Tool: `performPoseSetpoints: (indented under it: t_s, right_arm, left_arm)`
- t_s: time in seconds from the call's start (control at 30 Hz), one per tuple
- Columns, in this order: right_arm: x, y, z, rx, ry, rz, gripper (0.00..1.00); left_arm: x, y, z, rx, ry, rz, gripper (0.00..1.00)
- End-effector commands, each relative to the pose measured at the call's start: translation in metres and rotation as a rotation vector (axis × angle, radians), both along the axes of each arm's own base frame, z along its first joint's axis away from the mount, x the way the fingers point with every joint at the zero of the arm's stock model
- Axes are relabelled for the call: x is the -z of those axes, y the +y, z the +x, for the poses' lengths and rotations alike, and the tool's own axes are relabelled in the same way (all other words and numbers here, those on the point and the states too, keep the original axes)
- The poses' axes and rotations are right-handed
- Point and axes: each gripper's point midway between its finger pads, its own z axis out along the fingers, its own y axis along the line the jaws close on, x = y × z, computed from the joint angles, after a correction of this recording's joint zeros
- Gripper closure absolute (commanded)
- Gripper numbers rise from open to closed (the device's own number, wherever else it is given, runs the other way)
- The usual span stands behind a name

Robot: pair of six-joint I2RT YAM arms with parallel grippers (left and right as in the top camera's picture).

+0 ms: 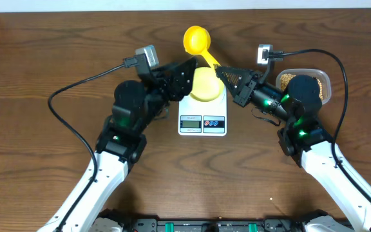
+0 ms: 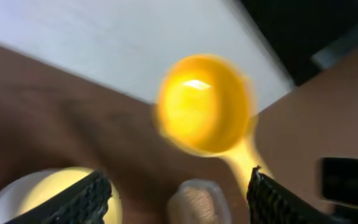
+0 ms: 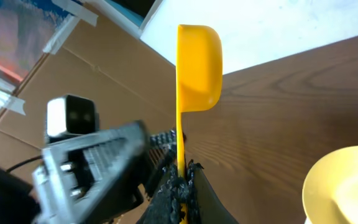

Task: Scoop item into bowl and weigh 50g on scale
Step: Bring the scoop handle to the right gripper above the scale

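Observation:
The scoop's cup points past my left gripper's fingers, so my left gripper should back off and take the cup's rim as my right gripper swings it over.
The pale yellow-green bowl sits on the white scale. My right gripper is shut on the handle of a bright yellow scoop, which it holds above and beyond the bowl. In the right wrist view the scoop stands on edge above the gripper. Its cup looks empty in the left wrist view. My left gripper hangs open at the bowl's left rim, nothing between its fingers. Tan beans lie in a clear container behind my right arm.
The left wrist view, which is blurred, shows the bowl at lower left and the bean container between the fingers, farther off. Black cables loop across the wooden table on both sides. A white wall borders the table's far edge.

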Motion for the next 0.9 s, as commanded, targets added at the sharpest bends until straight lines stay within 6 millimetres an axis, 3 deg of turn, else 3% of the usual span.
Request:
performPoseSetpoints:
  t_s: [0.0, 0.3, 0.5, 0.57, 0.63, 0.87]
  right_arm:
    - [-0.005, -0.002, 0.001, 0.007, -0.054, -0.031, 0.98]
    - [-0.002, 0.001, -0.003, -0.027, -0.065, -0.056, 0.98]
    - [0.006, 0.006, -0.01, -0.067, -0.041, -0.072, 0.98]
    - [0.006, 0.012, -0.015, -0.092, -0.054, -0.078, 0.98]
    - [0.005, 0.015, -0.017, -0.104, -0.055, -0.077, 0.99]
    - [0.003, 0.023, -0.034, -0.212, -0.096, -0.084, 0.98]
  left_arm:
    - [-0.01, 0.01, 0.001, 0.02, 0.008, 0.025, 0.28]
    - [-0.034, 0.016, -0.012, 0.154, 0.058, 0.181, 0.3]
    - [-0.025, 0.018, -0.019, 0.172, 0.116, 0.227, 0.29]
    - [-0.022, 0.018, -0.02, 0.171, 0.131, 0.231, 0.18]
    - [-0.022, 0.019, -0.019, 0.163, 0.13, 0.233, 0.15]
    - [-0.018, 0.035, -0.009, 0.059, 0.137, 0.272, 0.15]
